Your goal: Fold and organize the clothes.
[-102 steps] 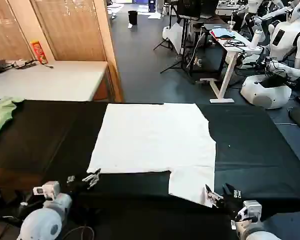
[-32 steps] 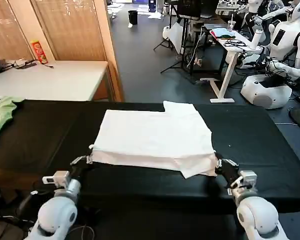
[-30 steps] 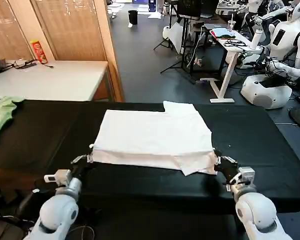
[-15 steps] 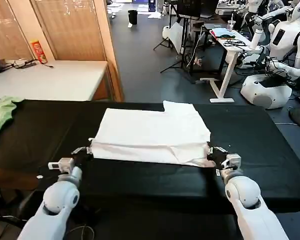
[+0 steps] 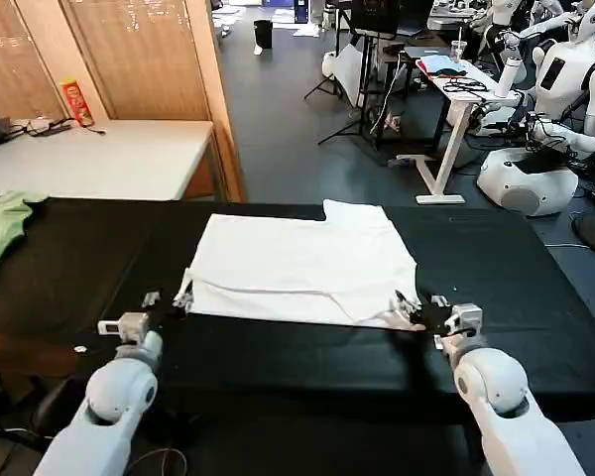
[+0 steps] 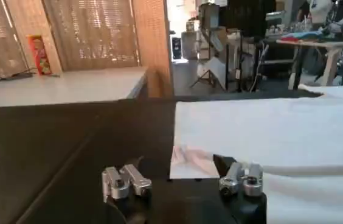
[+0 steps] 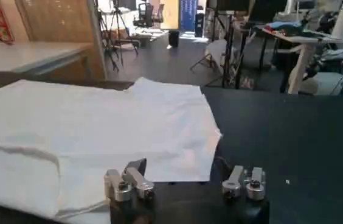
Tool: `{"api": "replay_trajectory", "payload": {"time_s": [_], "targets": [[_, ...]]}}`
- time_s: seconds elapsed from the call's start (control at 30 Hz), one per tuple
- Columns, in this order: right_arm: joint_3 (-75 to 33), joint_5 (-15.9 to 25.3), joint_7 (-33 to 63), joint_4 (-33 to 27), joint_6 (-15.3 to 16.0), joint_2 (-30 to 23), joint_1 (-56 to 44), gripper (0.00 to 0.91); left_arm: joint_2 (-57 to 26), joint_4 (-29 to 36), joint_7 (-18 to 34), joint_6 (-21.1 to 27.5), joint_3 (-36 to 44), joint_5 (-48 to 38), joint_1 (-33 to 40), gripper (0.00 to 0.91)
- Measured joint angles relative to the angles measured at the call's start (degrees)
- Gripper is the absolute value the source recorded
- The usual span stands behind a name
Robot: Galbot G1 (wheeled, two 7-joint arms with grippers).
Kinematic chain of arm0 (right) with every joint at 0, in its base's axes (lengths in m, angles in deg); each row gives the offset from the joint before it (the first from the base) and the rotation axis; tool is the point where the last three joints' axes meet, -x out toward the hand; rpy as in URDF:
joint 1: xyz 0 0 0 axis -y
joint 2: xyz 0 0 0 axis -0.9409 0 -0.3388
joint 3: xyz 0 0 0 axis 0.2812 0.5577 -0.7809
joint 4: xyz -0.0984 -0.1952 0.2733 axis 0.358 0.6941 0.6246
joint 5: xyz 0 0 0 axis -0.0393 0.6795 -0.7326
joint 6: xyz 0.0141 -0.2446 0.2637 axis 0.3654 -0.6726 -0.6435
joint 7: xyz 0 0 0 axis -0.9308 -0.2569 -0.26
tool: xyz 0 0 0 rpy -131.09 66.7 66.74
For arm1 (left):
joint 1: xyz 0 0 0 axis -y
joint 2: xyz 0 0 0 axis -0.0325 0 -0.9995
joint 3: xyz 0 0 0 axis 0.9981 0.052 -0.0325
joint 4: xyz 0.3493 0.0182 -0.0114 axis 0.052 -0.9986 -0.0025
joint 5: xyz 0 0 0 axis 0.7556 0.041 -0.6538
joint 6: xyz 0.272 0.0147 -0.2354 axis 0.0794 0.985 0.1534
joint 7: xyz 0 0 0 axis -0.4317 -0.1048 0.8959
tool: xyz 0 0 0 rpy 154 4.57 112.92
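My gripper will pull the white T-shirt closer, and its far edge and sleeve (image 5: 353,212) will slide along toward me because it lies in flat, stacked layers (image 5: 268,291).
The white T-shirt (image 5: 302,260) lies folded in a flat rectangle in the middle of the black table (image 5: 79,268), with one sleeve showing at its far edge. My left gripper (image 5: 169,297) sits at the shirt's near left corner (image 6: 190,165), open (image 6: 183,182), the corner lying on the table just ahead of its fingers. My right gripper (image 5: 419,306) sits at the near right corner, open too (image 7: 187,182), with the shirt's (image 7: 98,122) edge resting flat between and beyond its fingers. Neither holds any cloth.
A light green garment (image 5: 0,223) lies at the table's far left edge. Behind stands a white table (image 5: 109,159) with a red canister (image 5: 76,102). Other robots (image 5: 550,109) and a white desk (image 5: 456,99) stand in the room at the back right.
Both grippers carried the shirt's near edge away from me and folded it over. Over the last half second the fold has settled flat and both grippers have opened.
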Motion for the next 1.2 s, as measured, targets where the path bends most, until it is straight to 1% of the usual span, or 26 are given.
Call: {"api": "replay_trajectory", "payload": {"time_s": [0.07,0.1,0.13,0.17,0.2,0.23,0.27,0.3,0.33,0.37,0.4,0.57,0.67,0.73,0.83,0.97,1.2], "targets": [[-0.11,0.19,-0.01,0.09,-0.07,-0.19,-0.88,0.751,-0.04,0.04,-0.46,0.35,-0.29,-0.52,-0.51,0.878],[-0.16,0.38,0.03,0.07,-0.12,-0.30,-1.19,0.712,-0.05,0.02,-0.66,0.46,-0.38,-0.57,-0.69,0.878],[-0.17,0.57,0.07,-0.02,-0.17,-0.39,-1.40,0.702,-0.05,-0.07,-0.79,0.57,-0.41,-0.80,-0.82,0.878],[-0.21,0.64,0.16,-0.21,-0.18,-0.45,-1.52,0.673,-0.06,-0.16,-0.85,0.70,-0.47,-1.23,-0.90,0.780],[-0.28,0.67,0.23,-0.40,-0.20,-0.51,-1.65,0.605,-0.07,-0.31,-1.08,0.98,-0.55,-1.85,-0.99,0.614],[-0.33,0.68,0.26,-0.51,-0.24,-0.54,-1.76,0.536,-0.11,-0.47,-1.33,1.19,-0.59,-2.09,-1.06,0.497],[-0.39,0.68,0.27,-0.55,-0.26,-0.56,-1.87,0.517,-0.18,-0.61,-1.63,1.32,-0.62,-2.24,-1.11,0.302],[-0.42,0.67,0.27,-0.56,-0.32,-0.58,-2.01,0.234,-0.21,-0.76,-1.72,1.40,-0.65,-2.28,-1.14,0.156],[-0.44,0.67,0.24,-0.56,-0.34,-0.61,-2.14,0.137,-0.22,-0.86,-1.79,1.46,-0.69,-2.29,-1.16,0.020],[-0.44,0.67,0.23,-0.55,-0.35,-0.65,-2.23,0.117,-0.25,-0.92,-1.87,1.46,-0.72,-2.29,-1.19,0.000],[-0.43,0.67,0.23,-0.53,-0.36,-0.70,-2.29,0.068,-0.32,-0.94,-1.93,1.47,-0.76,-2.32,-1.22,0.000],[-0.57,0.63,0.98,0.28,-0.07,-0.83,-2.98,0.059,-0.76,-1.13,-1.99,1.44,-1.01,-1.28,-1.59,0.000],[-1.20,-0.98,2.85,1.34,2.26,-0.62,-3.79,0.059,-1.13,-0.61,-1.70,1.58,-1.23,-0.21,-2.51,0.000],[-1.61,-2.40,4.39,2.49,4.63,-0.37,-4.45,0.049,-1.41,0.31,-1.54,1.87,-1.35,0.06,-3.42,0.000],[-2.03,-2.54,6.08,4.54,7.38,0.05,-5.79,0.049,-1.93,2.41,-1.34,2.37,-1.35,0.72,-5.32,0.000],[-3.26,-2.54,7.29,7.58,9.74,0.55,-8.61,0.049,-3.07,6.76,-0.48,3.63,-1.98,1.17,-8.94,0.000],[-5.96,-2.59,6.98,12.82,11.17,1.21,-15.20,0.049,-5.67,14.82,-0.06,5.00,-4.41,1.61,-16.45,0.000]]}}
